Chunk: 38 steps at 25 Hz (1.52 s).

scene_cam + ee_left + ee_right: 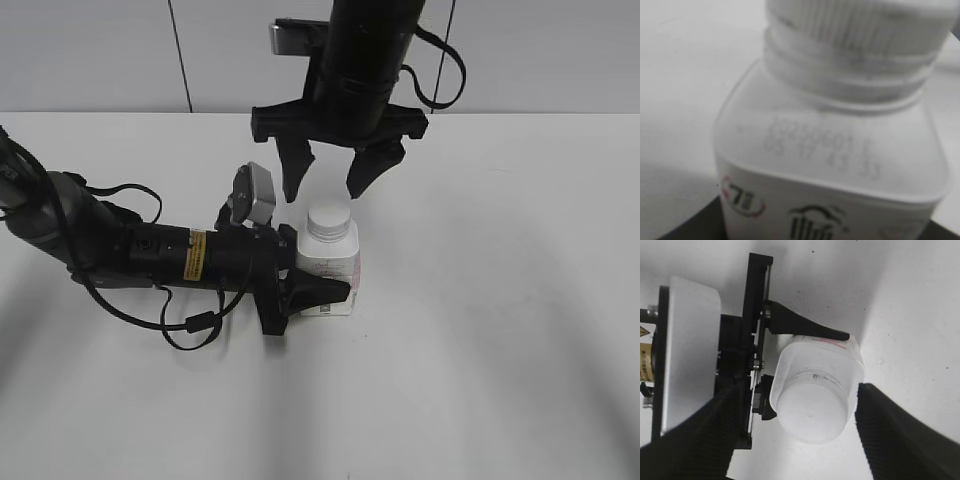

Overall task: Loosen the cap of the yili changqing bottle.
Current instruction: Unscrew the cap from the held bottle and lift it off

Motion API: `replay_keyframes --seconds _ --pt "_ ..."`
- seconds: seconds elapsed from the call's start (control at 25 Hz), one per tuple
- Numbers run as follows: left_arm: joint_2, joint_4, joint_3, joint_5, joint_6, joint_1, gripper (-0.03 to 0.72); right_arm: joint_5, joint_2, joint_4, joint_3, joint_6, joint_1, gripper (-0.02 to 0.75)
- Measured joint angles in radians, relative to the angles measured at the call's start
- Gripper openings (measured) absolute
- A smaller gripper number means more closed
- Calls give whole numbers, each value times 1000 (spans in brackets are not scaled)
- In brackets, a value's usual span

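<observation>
Fine ribs (816, 376) circle the rim of the round cap (329, 217). The cap will twist loose and lift clear off the neck when I turn it.
The yili changqing bottle (330, 268) stands upright on the white table, white with a pink-and-white label. Its white cap (328, 220) sits on the neck. My left gripper (318, 292) comes in low from the left and is shut on the bottle's body. The bottle fills the left wrist view (840, 165), with the ribbed cap (865, 25) at the top. My right gripper (330, 172) hangs open just above and behind the cap. In the right wrist view the cap (812, 412) lies between the open fingers (795, 432), and the bottle (840, 357) shows below it.
The white table (500, 350) spreads all round the bottle. The left arm with its cable (130, 255) lies across the table's left side. A grey wall (90, 50) stands behind the table.
</observation>
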<state>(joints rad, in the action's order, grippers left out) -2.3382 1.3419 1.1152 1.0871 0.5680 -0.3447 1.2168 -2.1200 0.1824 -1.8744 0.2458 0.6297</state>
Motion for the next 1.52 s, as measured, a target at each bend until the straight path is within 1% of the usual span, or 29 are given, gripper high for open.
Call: replay_keyframes --seconds 0.36,1.24,1.36,1.52 --pt "0 0 0 0 0 0 365 0 0 5 47 2 0 564" --pt "0 1 0 1 0 0 365 1 -7 9 53 6 0 562" --pt "0 1 0 1 0 0 365 1 -7 9 53 7 0 510" --pt "0 1 0 1 1 0 365 2 -7 9 53 7 0 387"
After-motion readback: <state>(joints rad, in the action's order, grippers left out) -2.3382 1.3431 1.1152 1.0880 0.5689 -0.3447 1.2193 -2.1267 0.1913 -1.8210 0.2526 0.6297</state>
